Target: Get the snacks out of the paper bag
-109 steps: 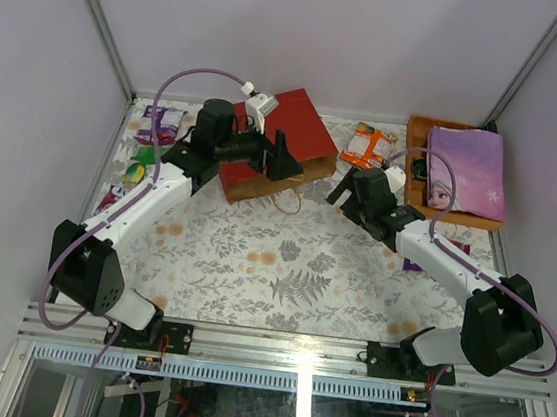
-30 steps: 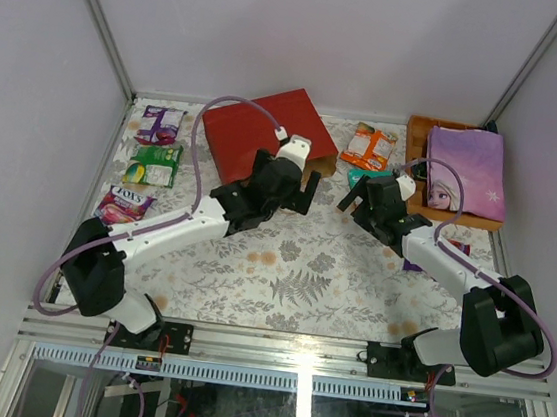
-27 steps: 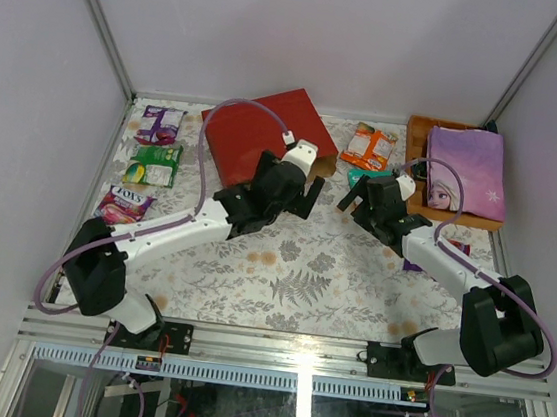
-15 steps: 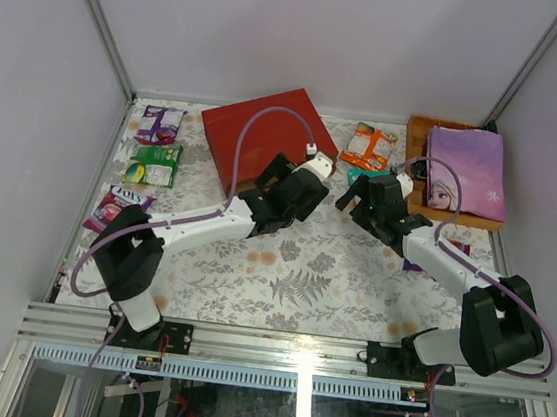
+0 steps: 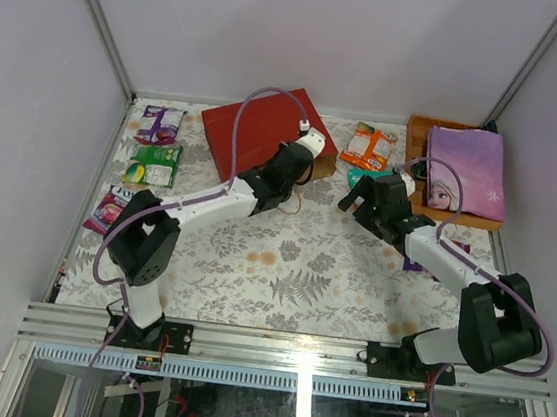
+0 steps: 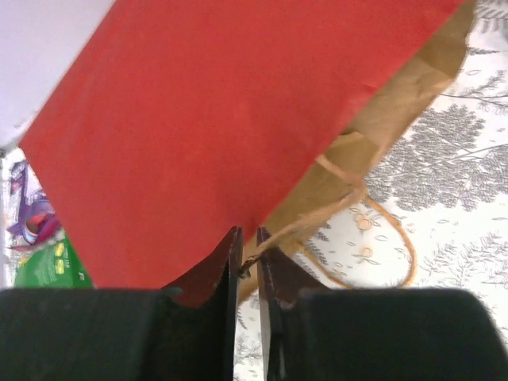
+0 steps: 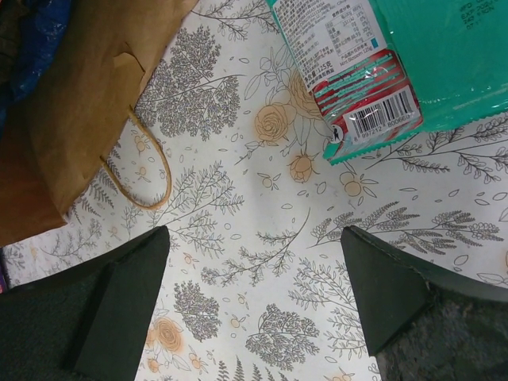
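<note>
The paper bag's cord handle [image 6: 324, 211] is in my closed left gripper, which should keep the bag's opening open while my right gripper pulls out the dark blue packet [image 7: 36, 44].
The red paper bag [image 5: 262, 131] lies flat at the back of the table, its brown mouth [image 6: 413, 87] facing the front. My left gripper [image 5: 296, 170] is at that mouth, shut [image 6: 246, 236] on a tan cord handle [image 6: 317, 218]. Something dark blue [image 7: 36, 40] shows inside the mouth. My right gripper [image 5: 350, 195] hovers open [image 7: 254, 238] over bare cloth, holding nothing, just below a teal packet [image 7: 397, 55]. An orange packet [image 5: 369, 145] lies behind it. Purple [image 5: 159, 125], green [image 5: 155, 164] and pink [image 5: 109, 207] packets lie at the left edge.
An orange wooden tray [image 5: 418, 134] at the back right holds a flat purple princess item [image 5: 469, 170]. A purple packet [image 5: 411, 265] peeks out under my right forearm. The bag's second handle loop [image 7: 151, 171] lies on the flowered cloth. Walls enclose the table on three sides.
My left gripper moved back and right to the bag's mouth and shut on the cord handle. The bag now lies flat. My right gripper has barely moved.
</note>
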Robot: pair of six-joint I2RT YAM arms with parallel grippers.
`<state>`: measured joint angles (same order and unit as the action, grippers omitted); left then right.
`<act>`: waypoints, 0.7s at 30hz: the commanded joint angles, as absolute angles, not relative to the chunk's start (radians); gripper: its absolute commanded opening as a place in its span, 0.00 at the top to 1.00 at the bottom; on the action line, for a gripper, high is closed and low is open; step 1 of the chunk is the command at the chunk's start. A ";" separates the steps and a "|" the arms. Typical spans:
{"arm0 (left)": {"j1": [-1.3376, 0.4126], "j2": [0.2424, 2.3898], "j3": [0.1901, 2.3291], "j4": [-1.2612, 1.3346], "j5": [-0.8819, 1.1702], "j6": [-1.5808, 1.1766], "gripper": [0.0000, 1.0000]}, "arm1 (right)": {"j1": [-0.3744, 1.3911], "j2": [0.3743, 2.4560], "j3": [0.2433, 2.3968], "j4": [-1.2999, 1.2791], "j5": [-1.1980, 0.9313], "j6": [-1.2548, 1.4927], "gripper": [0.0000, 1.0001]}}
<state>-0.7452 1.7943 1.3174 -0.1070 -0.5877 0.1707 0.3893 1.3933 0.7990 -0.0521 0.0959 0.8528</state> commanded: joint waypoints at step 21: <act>-0.632 1.607 1.402 -0.050 -0.311 0.058 1.00 | 0.432 1.877 0.809 1.026 -0.215 1.562 0.27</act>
